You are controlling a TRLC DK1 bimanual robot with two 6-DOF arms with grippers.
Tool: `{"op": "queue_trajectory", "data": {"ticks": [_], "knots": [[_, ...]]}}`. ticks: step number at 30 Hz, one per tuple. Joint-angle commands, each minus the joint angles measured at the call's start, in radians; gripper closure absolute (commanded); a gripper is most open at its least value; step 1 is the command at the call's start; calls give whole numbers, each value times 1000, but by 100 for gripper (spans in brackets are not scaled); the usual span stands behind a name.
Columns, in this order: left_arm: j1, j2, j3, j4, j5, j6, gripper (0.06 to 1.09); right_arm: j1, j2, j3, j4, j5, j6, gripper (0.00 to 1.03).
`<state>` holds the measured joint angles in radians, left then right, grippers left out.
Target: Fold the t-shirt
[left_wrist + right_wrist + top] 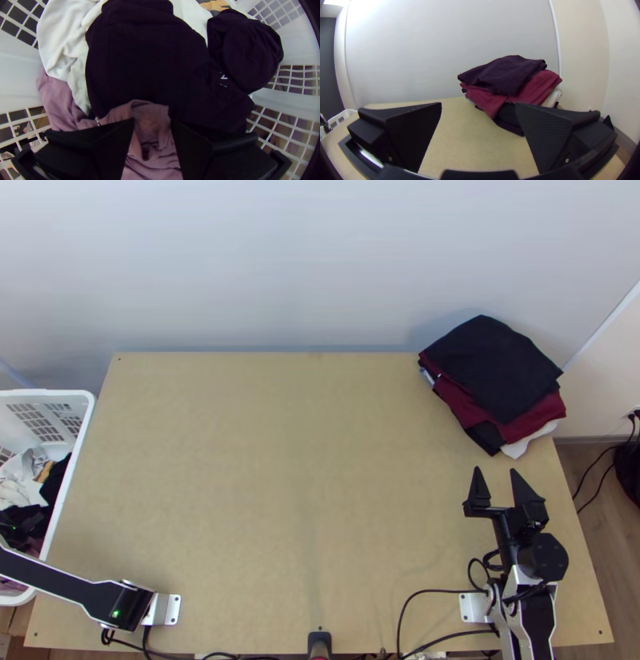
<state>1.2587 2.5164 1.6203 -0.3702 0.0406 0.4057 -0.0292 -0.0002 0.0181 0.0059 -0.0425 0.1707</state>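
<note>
The pink cloth (152,133) will come free and leave the dark cloth behind when I lift, because a bunched fold (140,108) laps over the dark cloth.
Down in the white basket at the left, my left gripper (22,526) is among loose clothes. In the left wrist view, the left gripper (152,122) is open, with bunched pink cloth (151,116) between its fingers. Dark cloth (143,63) lies crumpled beside the pink, and white cloth (60,36) is bunched next to it. My right gripper (495,470) stands open over the table's right side, short of the stack of folded clothes. Nothing is between the right gripper's (478,104) fingers. Which garment is the task's t-shirt, I cannot tell.
A stack of folded clothes (492,368), dark on top with dark red below, sits at the table's far right corner. The basket (80,420) stands against the left edge of the wooden table (280,460). Cables (416,596) run along the near edge.
</note>
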Motion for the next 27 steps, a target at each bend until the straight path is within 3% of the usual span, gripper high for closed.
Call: {"op": "queue_trajectory", "data": {"ticks": [1, 2, 3, 4, 5, 6, 7, 15, 27], "knots": [[4, 55, 24, 2, -2, 31, 52, -5, -3, -10, -6, 3, -13, 3], [4, 67, 32, 2, -2, 35, 61, -5, -3, -10, -6, 3, -13, 3], [2, 78, 46, 2, -2, 36, 80, -5, -3, -10, -6, 3, -13, 3], [4, 90, 59, 2, -2, 38, 88, -5, -3, -10, -6, 3, -13, 3], [5, 97, 67, -3, -1, 41, 89, -5, -3, -10, -6, 3, -13, 3], [5, 96, 67, -13, -1, 61, 100, -5, -3, -10, -6, 3, -13, 3], [2, 88, 67, -36, -1, 71, 104, -5, -3, -10, -6, 3, -13, 3], [-2, -159, 62, -79, 21, -2, 105, -5, -3, -10, -6, 3, -13, 3], [-18, -597, 99, -98, 179, -185, 105, -5, -3, -10, -6, 3, -13, 3]]}}
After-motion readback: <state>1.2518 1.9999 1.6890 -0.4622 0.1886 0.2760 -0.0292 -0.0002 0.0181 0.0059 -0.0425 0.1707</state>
